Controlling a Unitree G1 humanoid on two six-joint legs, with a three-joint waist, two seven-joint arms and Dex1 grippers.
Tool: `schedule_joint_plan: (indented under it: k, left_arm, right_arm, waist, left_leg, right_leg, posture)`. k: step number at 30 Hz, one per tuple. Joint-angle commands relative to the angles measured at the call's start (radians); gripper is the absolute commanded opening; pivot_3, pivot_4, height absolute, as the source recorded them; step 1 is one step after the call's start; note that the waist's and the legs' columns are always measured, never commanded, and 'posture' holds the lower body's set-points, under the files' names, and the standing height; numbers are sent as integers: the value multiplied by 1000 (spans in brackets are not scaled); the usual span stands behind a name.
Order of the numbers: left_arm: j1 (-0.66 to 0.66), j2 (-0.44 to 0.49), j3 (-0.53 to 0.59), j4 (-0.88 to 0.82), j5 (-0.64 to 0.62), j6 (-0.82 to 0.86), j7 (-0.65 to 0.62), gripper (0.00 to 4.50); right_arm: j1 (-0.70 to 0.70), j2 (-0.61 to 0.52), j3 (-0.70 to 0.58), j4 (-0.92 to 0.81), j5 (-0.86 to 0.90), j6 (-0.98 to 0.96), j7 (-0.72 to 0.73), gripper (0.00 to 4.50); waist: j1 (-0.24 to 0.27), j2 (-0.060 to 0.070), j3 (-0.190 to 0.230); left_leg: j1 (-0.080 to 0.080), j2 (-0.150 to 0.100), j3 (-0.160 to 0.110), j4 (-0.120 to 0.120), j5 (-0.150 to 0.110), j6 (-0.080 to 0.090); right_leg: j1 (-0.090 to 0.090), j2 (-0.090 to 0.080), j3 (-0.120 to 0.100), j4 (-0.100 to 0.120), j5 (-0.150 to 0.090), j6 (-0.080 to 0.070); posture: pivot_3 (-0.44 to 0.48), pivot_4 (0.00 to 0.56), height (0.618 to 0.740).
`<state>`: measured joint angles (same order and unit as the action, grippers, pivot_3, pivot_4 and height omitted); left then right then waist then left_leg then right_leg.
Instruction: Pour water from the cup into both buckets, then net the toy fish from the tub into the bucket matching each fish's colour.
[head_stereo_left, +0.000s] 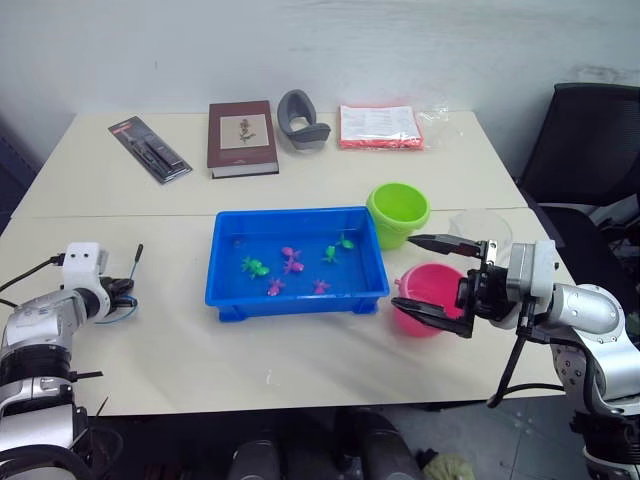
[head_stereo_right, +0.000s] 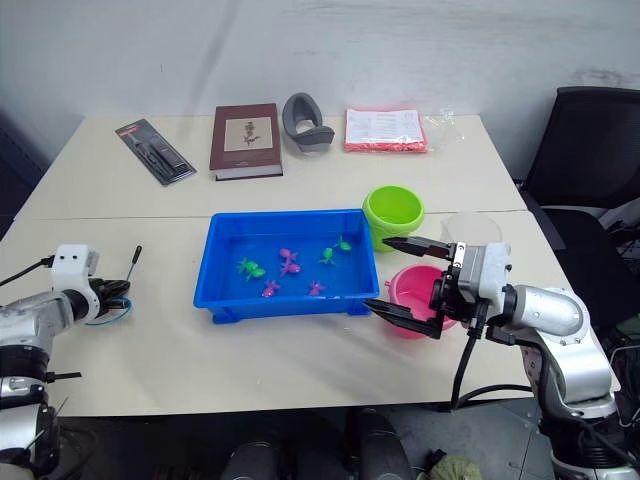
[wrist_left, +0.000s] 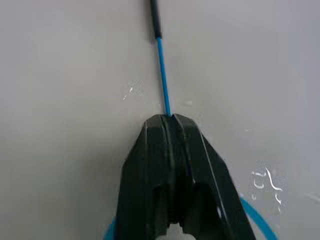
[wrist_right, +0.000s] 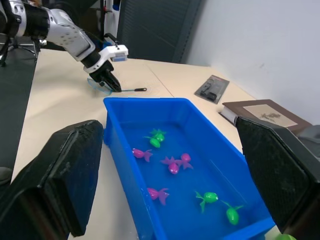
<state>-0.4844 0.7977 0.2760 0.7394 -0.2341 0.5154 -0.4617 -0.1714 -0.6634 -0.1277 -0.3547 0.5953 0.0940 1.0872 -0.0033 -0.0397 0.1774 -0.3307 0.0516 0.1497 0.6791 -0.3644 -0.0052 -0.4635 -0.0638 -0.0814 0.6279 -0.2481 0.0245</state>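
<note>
My gripper will make the toy fish (head_stereo_left: 292, 266) drift about when it pushes the net through, because they lie loose and scattered in the blue tub's water (head_stereo_left: 308, 258).
The blue tub (head_stereo_left: 228, 298) sits mid-table, holding water and several toy fish, some pink (head_stereo_left: 292, 263) and some green (head_stereo_left: 254, 267). At its right stand the lime green bucket (head_stereo_left: 398, 212) and, nearer, the pink bucket (head_stereo_left: 425, 283). The clear cup (head_stereo_left: 482, 228) stands right of the green bucket. My right gripper (head_stereo_left: 405, 272) is wide open in front of the pink bucket, pointing toward the tub, with nothing between its fingers (wrist_right: 65, 180). At the far left my left gripper (head_stereo_left: 120, 292) is shut on the net's thin handle (wrist_left: 162, 75). The net's light blue rim (head_stereo_left: 124, 312) lies on the table.
Along the table's far side lie a black package (head_stereo_left: 150, 150), a brown book (head_stereo_left: 241, 138), a grey curved object (head_stereo_left: 302, 122) and a red packet (head_stereo_left: 380, 127). A black chair (head_stereo_left: 590, 150) stands past the right edge.
</note>
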Motion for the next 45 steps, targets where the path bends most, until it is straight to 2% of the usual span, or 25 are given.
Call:
schedule_joint_plan:
  k: [1,8,10,13,20,24,29,31,34,40,45]
  left_arm:
    - [37,18,43,-75,-29,12,-36,19]
    - [208,94,122,-347,-90,-106,-236,19]
    - [235,115,130,-397,-95,-138,-282,19]
    - [234,138,140,-426,-95,-204,-337,19]
    - [186,157,103,-516,-116,-235,-459,19]
    - [186,146,57,-639,-161,-302,-609,19]
    - [154,170,-57,-743,-167,-339,-770,19]
    - [122,188,-136,-804,-160,-328,-839,19]
    - [17,173,-288,-867,-114,-303,-899,19]
    - [-114,103,-431,-894,-89,-245,-928,19]
    - [-172,17,-477,-879,-85,-222,-910,19]
  right_arm:
    - [7,-29,-19,-40,-25,30,-43,4500]
    - [0,-23,-9,-32,-23,5,-23,4500]
    - [1,-21,-10,-29,-26,3,-27,4500]
    - [11,-22,-6,-25,-44,-14,-23,4500]
    - [14,-18,-14,-27,-49,-20,-35,4500]
    - [16,-39,-32,-46,-2,25,-25,4500]
    - [-17,-102,-47,-64,79,127,1,4500]
    - [-68,-120,-37,-78,114,201,-29,4500]
    - [-157,-206,28,-123,232,485,-82,4500]
    - [-328,-242,117,-123,329,782,-143,4500]
    - [-372,-211,165,-133,348,874,-157,4500]
  waist:
    - [1,0,0]
    - [0,0,0]
    - [-1,1,1]
    - [-1,7,4]
    - [6,10,6]
    - [3,11,7]
    - [1,13,8]
    - [0,13,8]
    - [2,15,9]
    - [1,15,10]
    - [3,15,10]
  left_leg:
    - [0,0,0,0,0,0]
    - [-3,1,-2,1,-1,1]
    - [-5,-2,-10,0,0,2]
    - [-7,-7,-26,1,2,5]
    - [-7,-6,-27,2,1,5]
    - [-7,-6,-26,2,1,5]
    - [-6,-6,-26,2,2,4]
    - [-6,-5,-25,2,2,4]
    - [-5,-5,-25,3,2,3]
    - [-7,-5,-26,3,3,4]
    - [-9,-4,-26,4,3,5]
  right_leg:
    - [0,0,0,0,0,0]
    - [-1,0,-1,-1,0,0]
    - [2,-6,-7,-2,0,0]
    - [12,-15,-24,-6,0,0]
    - [14,-14,-26,-7,0,0]
    - [14,-13,-26,-7,0,0]
    - [14,-13,-25,-7,0,0]
    - [14,-11,-25,-7,0,0]
    - [14,-10,-25,-7,0,0]
    - [14,-9,-24,-8,0,-1]
    - [14,-7,-25,-8,-1,0]
  posture:
    - [0,150,740]
    - [0,150,740]
    - [0,150,740]
    - [0,150,740]
    - [0,150,740]
    - [0,150,740]
    - [0,150,740]
    - [0,150,740]
    - [0,150,740]
    - [0,150,740]
    - [0,150,740]
